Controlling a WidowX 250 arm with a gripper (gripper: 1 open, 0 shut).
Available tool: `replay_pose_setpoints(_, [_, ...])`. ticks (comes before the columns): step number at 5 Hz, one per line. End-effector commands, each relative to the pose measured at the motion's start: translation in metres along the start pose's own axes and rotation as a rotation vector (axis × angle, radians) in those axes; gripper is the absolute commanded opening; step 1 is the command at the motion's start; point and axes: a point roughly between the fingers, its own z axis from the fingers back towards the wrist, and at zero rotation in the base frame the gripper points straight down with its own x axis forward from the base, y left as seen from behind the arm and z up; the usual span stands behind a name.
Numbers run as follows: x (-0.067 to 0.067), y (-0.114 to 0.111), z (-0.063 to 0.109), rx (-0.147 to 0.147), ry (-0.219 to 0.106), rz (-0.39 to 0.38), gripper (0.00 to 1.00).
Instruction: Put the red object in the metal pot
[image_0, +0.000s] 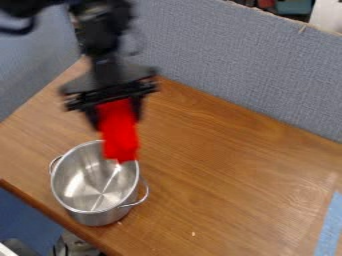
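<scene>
The red object's lower end (123, 154) is hanging over the metal pot's rim. Next, I move the red object back over the pot's opening (94, 181) with my gripper before lowering it.
The red object (122, 135), a flat bright red block, hangs upright from my gripper (115, 108), whose black fingers are shut on its top end. Its lower end dangles over the right side of the metal pot (91, 183), just above the rim. The shiny round pot stands on the wooden table near the front left, with a small handle on its right side and nothing visible inside. The arm reaches down from the upper left and is blurred by motion.
The wooden table (241, 170) stretches right and back of the pot. A grey-blue partition wall (227, 50) runs along the table's far edge. The table's front and left edges lie close to the pot.
</scene>
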Motion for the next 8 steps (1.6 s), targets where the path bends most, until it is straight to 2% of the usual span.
replay_pose_setpoints(1, [0.007, 0.032, 0.009, -0.026, -0.063, 0.074, 0.0])
replay_pose_setpoints(2, [0.006, 0.054, -0.001, 0.015, -0.067, 0.128, 0.0])
replay_pose_setpoints(3, [0.003, 0.059, -0.005, 0.042, -0.062, 0.168, 0.0])
replay_pose_setpoints(4, [-0.015, 0.021, -0.029, 0.048, -0.067, 0.205, 0.0])
replay_pose_setpoints(5, [-0.035, -0.025, -0.062, 0.078, -0.106, 0.26, 0.0])
replay_pose_setpoints(6, [-0.024, -0.017, -0.029, 0.056, -0.106, 0.15, 0.0])
replay_pose_setpoints(7, [-0.036, -0.037, -0.01, 0.033, -0.109, -0.047, 0.0])
replay_pose_setpoints(8, [-0.028, -0.051, -0.007, 0.046, -0.114, 0.047, 0.0])
